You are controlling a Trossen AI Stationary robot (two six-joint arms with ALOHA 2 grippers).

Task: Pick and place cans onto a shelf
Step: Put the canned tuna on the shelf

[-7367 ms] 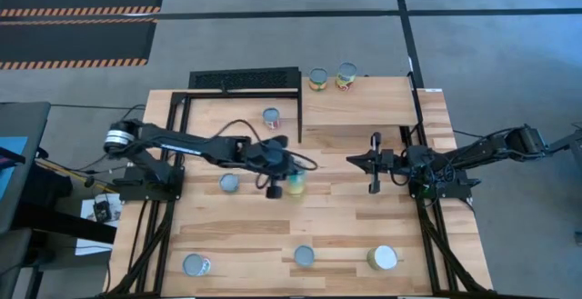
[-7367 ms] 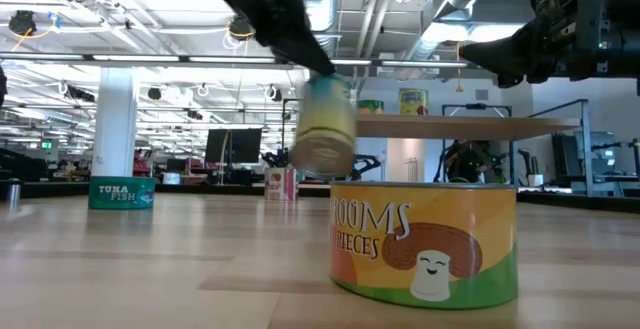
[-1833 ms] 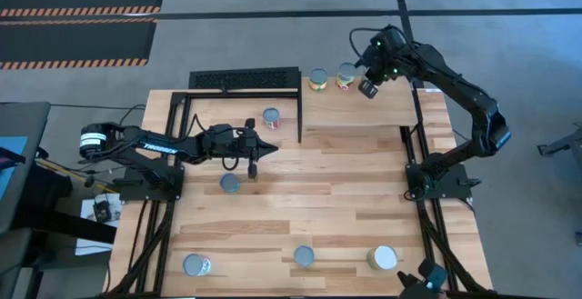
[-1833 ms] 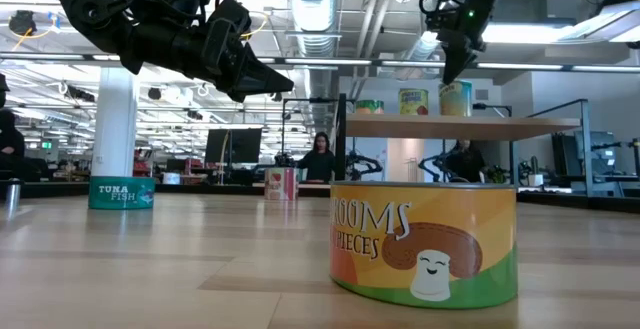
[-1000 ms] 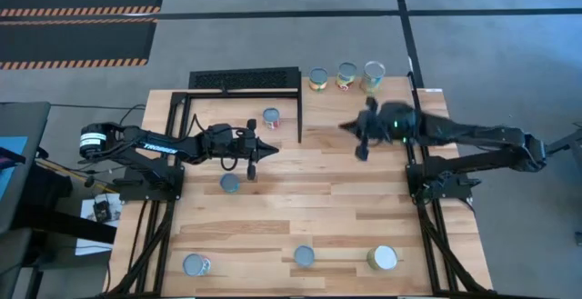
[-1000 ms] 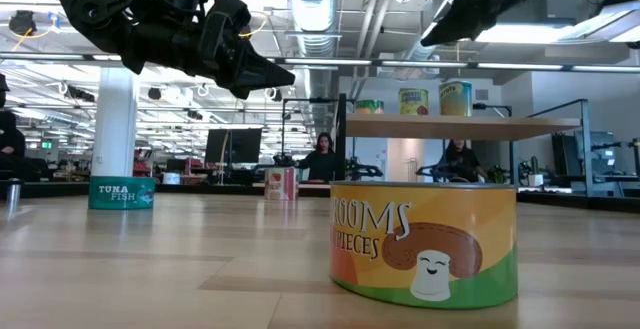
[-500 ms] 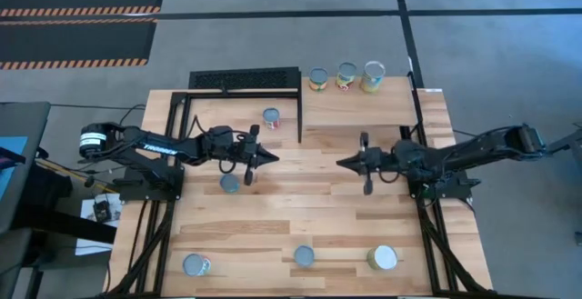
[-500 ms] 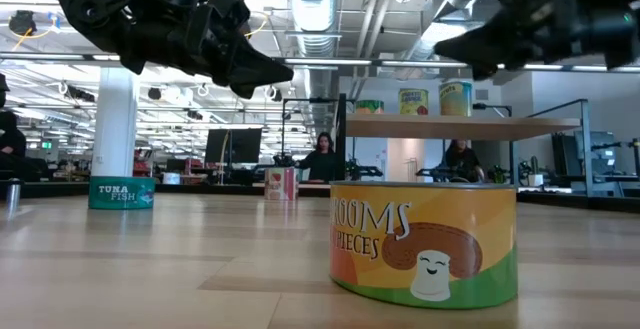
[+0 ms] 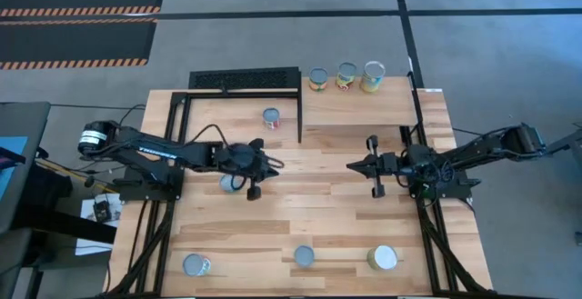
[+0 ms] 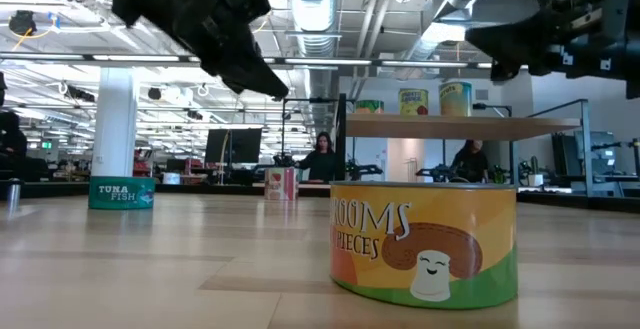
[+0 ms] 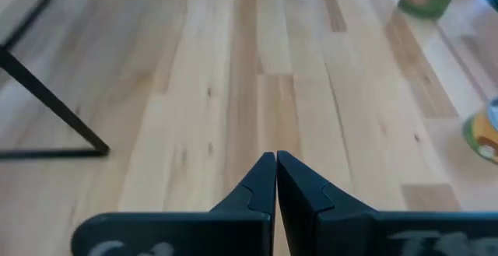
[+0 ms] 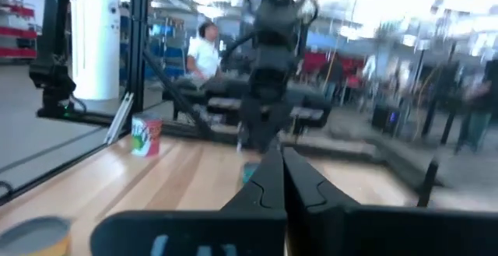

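Observation:
The tuna can (image 9: 228,184) is far from the robot's right gripper, so next the left gripper picks the can up and puts it down in the middle of the table (image 9: 312,182), where the right gripper will pick it up.
Three cans (image 9: 346,75) stand in a row on the far edge of the raised wooden shelf (image 9: 373,110); they also show in the low view (image 10: 427,100). Several other cans stand upright on the tabletop: one (image 9: 271,117) under the black frame, one (image 9: 228,183) beside my left arm, three along the near edge (image 9: 304,256). My left gripper (image 9: 278,164) is shut and empty above mid-table, its fingertips together in the left wrist view (image 11: 275,159). My right gripper (image 9: 350,165) is shut and empty, facing it from the right (image 12: 282,156).
A black perforated rack (image 9: 245,79) stands at the far left, with a black frame (image 9: 300,117) edging the shelf. The mushroom can (image 10: 425,244) fills the low view's foreground. People stand in the room behind the table (image 10: 322,157).
My right gripper has drawn back from beside the shelf toward the table's near edge, and hangs level above mid-table on the right, still shut. My left gripper has gone a little toward the near edge, staying shut. The cans have not moved.

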